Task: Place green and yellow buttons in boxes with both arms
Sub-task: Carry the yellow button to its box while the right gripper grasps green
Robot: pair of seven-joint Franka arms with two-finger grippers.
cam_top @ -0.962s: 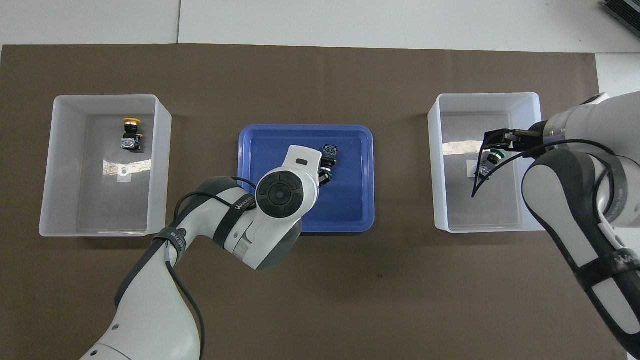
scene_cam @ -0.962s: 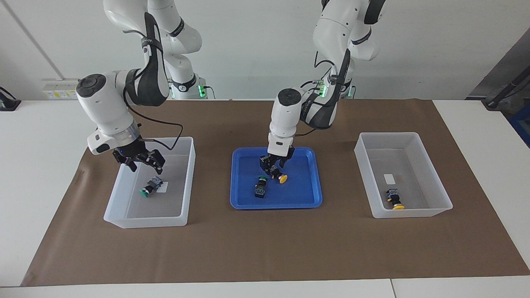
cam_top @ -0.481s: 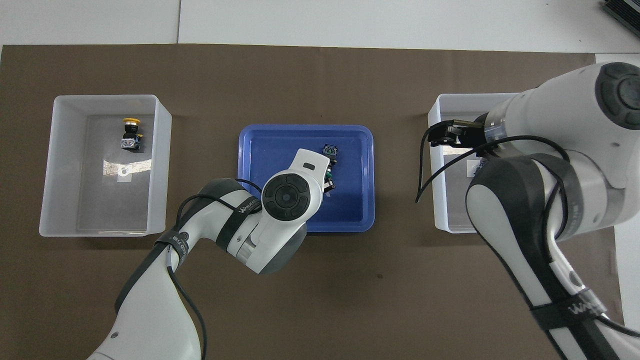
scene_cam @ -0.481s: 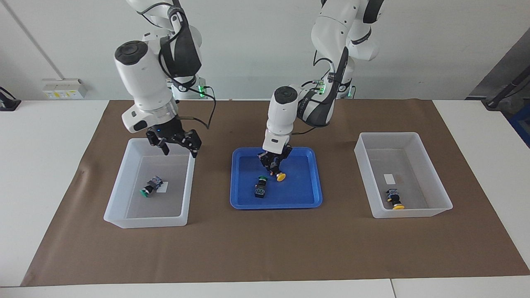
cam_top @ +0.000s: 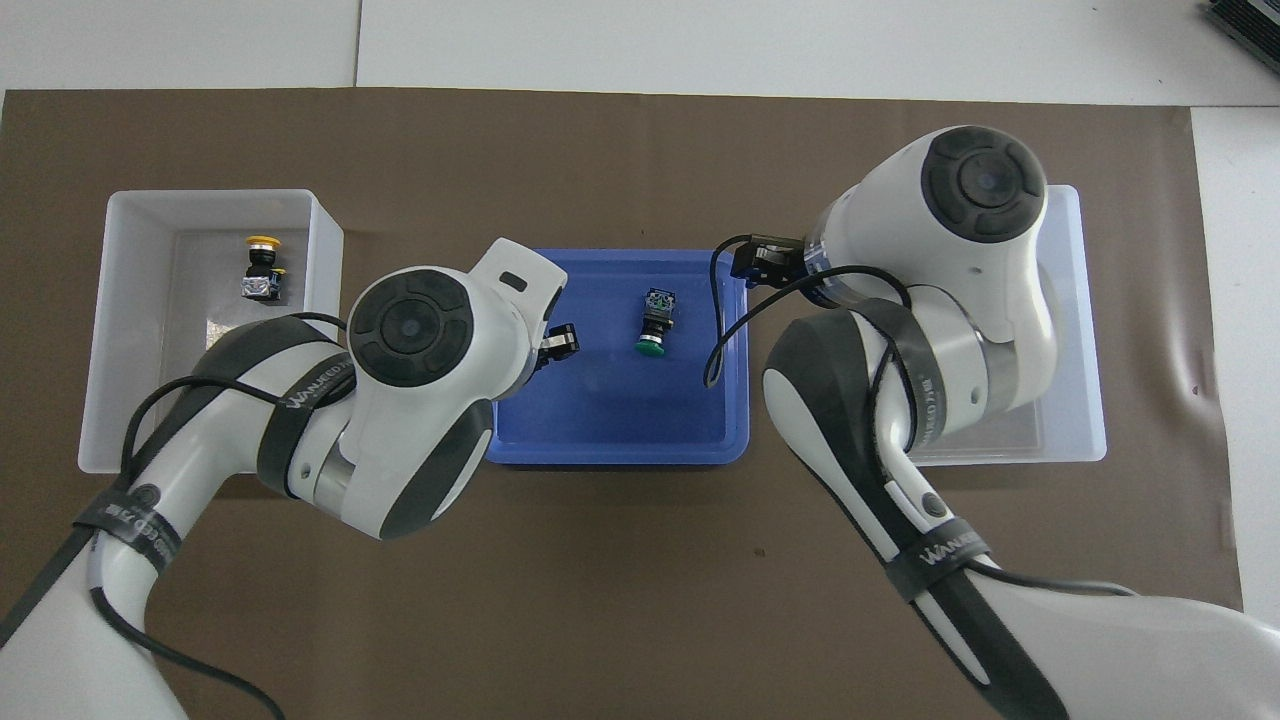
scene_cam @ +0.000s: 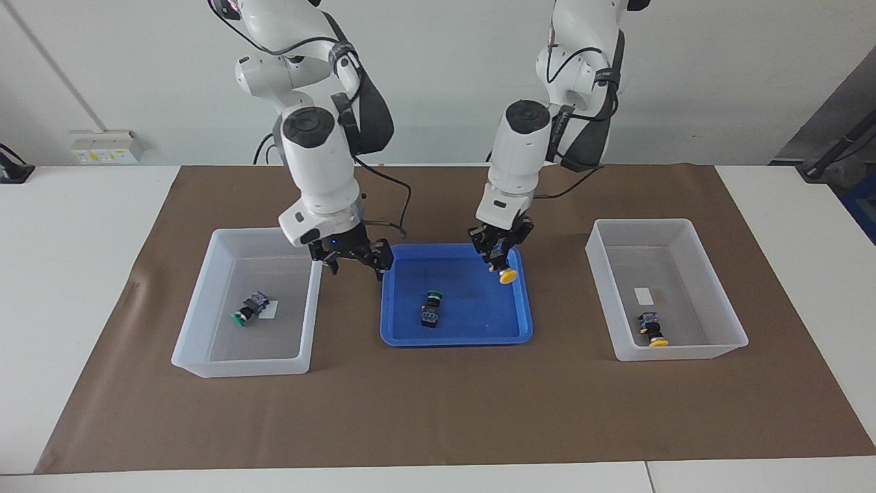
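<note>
The green button (cam_top: 655, 322) is by itself in the blue tray, away from my left gripper. My right gripper should continue to move until its fingers are on both sides of the dark body (cam_top: 659, 308).
My left gripper (scene_cam: 497, 262) is shut on a yellow button (scene_cam: 507, 276) and holds it up over the blue tray's (scene_cam: 452, 339) edge toward the left arm's end. In the overhead view the left arm hides that button. A green button (scene_cam: 431, 308) (cam_top: 655, 320) lies in the tray. My right gripper (scene_cam: 354, 263) is open and empty over the gap between the tray and the box (scene_cam: 239, 366) at the right arm's end. That box holds a green button (scene_cam: 248, 309). The other box (scene_cam: 677, 350) (cam_top: 100, 330) holds a yellow button (scene_cam: 651, 329) (cam_top: 262, 265).
Everything stands on a brown mat (scene_cam: 438, 411) laid over the white table. In the overhead view the right arm covers most of its box (cam_top: 1085, 330), and the blue tray (cam_top: 620, 455) shows between the two arms.
My left gripper has lifted the yellow button out of the tray and carried it toward the left arm's end. My right gripper has swung from over its box toward the tray.
</note>
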